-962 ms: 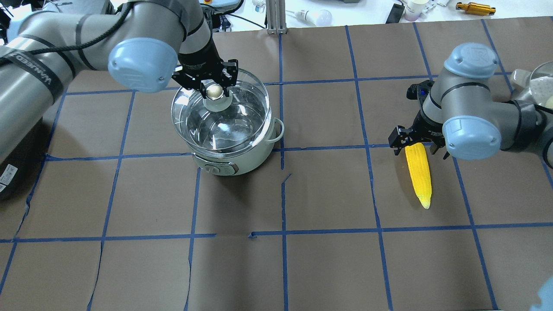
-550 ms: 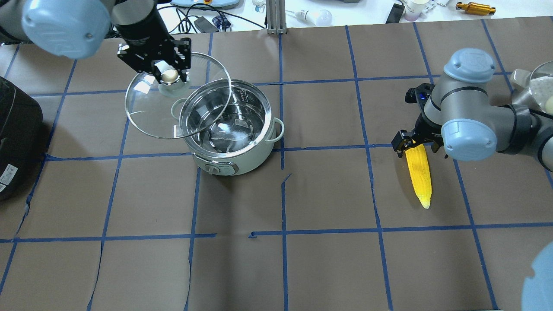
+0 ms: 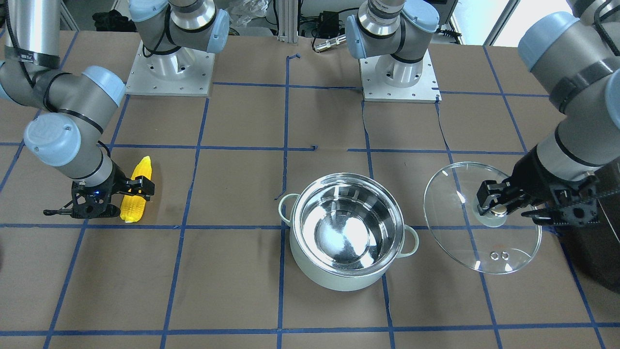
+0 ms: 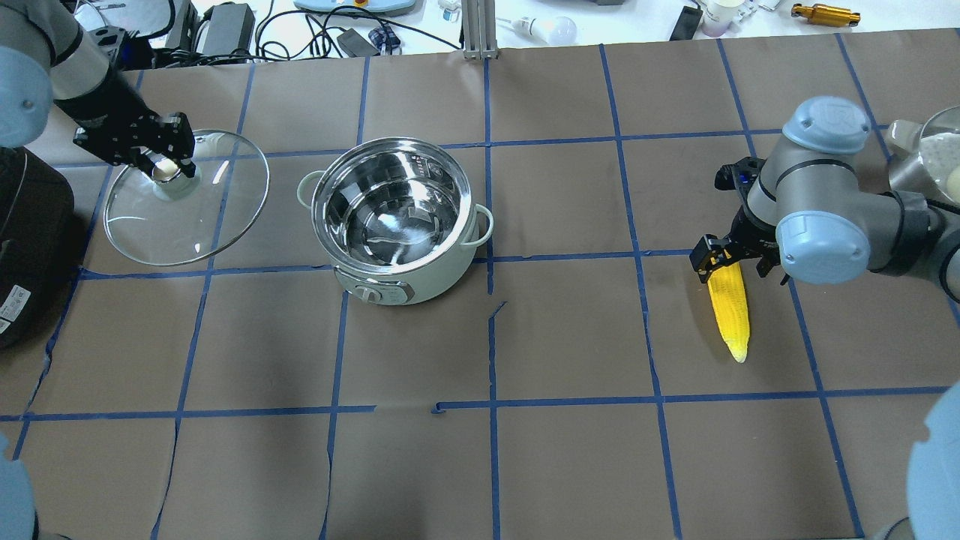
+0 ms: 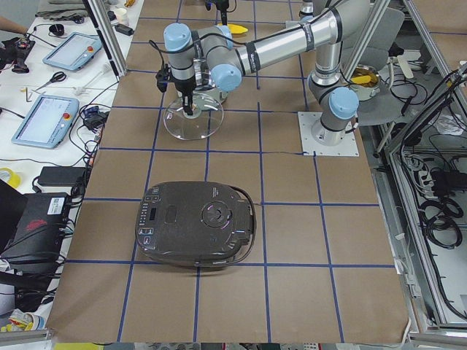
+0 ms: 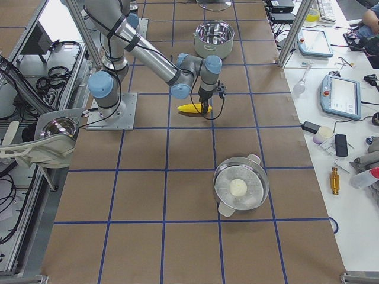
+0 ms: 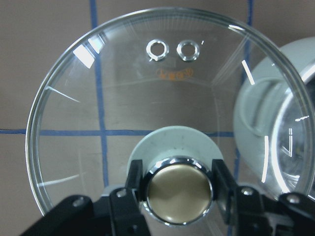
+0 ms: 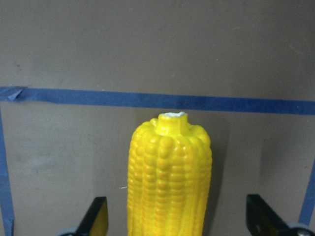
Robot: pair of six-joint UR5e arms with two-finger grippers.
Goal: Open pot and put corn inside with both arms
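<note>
My gripper will lower the yellow corn (image 3: 137, 189) into the pot, and the yellow corn should lie fully inside, because the pot's opening (image 3: 347, 224) is wider than the yellow corn is long.
The mint-green pot (image 4: 409, 283) stands open, its steel inside bare; it also shows in the front view (image 3: 339, 278). My left gripper (image 4: 166, 171) is shut on the gold knob (image 7: 179, 189) of the glass lid (image 4: 210, 217). It holds the lid tilted and low over the table to the pot's left (image 3: 484, 252). The yellow corn (image 4: 729, 304) lies on the table at the right. My right gripper (image 4: 733, 264) is open and straddles the corn's thick end (image 8: 170, 172). Its fingers (image 8: 96, 219) stand apart from the cob.
A large black appliance (image 5: 197, 222) sits on the table beyond the lid on my left side (image 4: 30, 225). A steel pot with a white-knobbed lid (image 6: 241, 186) stands at the far right. Blue tape lines cross the brown table cover.
My left gripper lifted the lid off the pot and carried it left, leaving the pot open. My right gripper came down around the corn's thick end.
</note>
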